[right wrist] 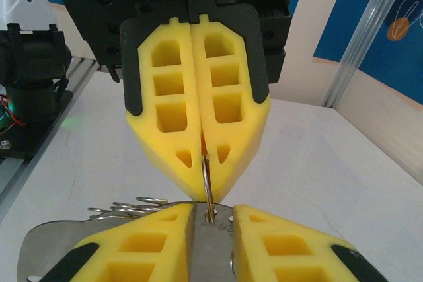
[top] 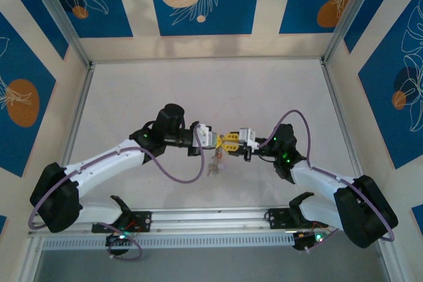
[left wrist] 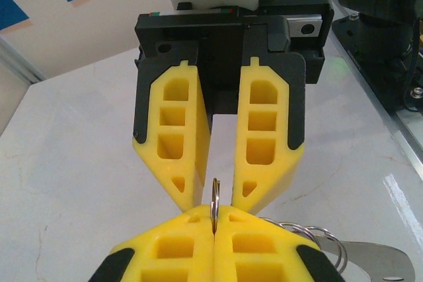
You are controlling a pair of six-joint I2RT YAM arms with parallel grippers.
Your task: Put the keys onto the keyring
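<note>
My left gripper is busy holding the keyring's thin ring, so my right gripper should first grab the ring's lower part to free my left gripper for a key.
My left gripper is shut on the keyring, a thin grey metal ring seen edge-on that sticks up out of the closed yellow pads. My right gripper faces it tip to tip with its fingers apart, open. The keyring runs from the left gripper's shut fingers down into a hole in a flat grey metal piece lying behind my right fingers. From above, both grippers meet at mid-table, and a small bunch of keys hangs just below them.
Several loose wire loops bunch beside the flat metal piece, and the same loops show low on the right in the left wrist view. The white tabletop is fenced by aluminium posts and blue-patterned walls.
</note>
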